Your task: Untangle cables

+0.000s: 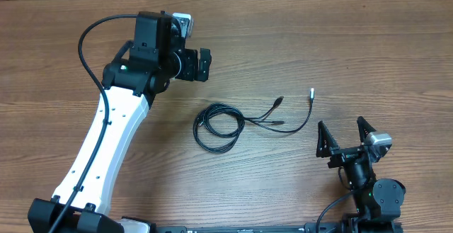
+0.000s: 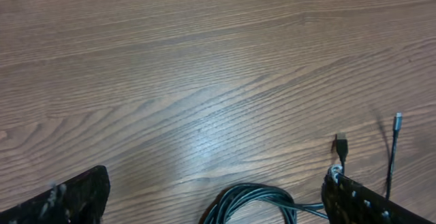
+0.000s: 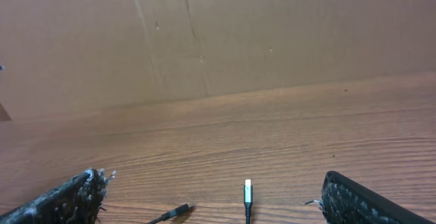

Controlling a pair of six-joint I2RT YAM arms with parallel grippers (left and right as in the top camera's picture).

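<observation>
My left gripper is in the air past the far edge of the coil. Next, I move it back, lower it and pick up the coil by the side opposite the white-tipped plug.
The cables lie mid-table as a loose black coil, with ends running right to a black plug and a white-tipped plug. My left gripper is open and empty, above and left of the coil. In the left wrist view the coil's top shows between the open fingers, with a black plug and a silver-tipped plug to the right. My right gripper is open and empty, right of the cable ends. The right wrist view shows the white-tipped plug and a black plug ahead of the open fingers.
The wooden table carries the cables and both arms. A brown cardboard wall stands at the table's far edge in the right wrist view. A thick black arm cable loops by the left arm.
</observation>
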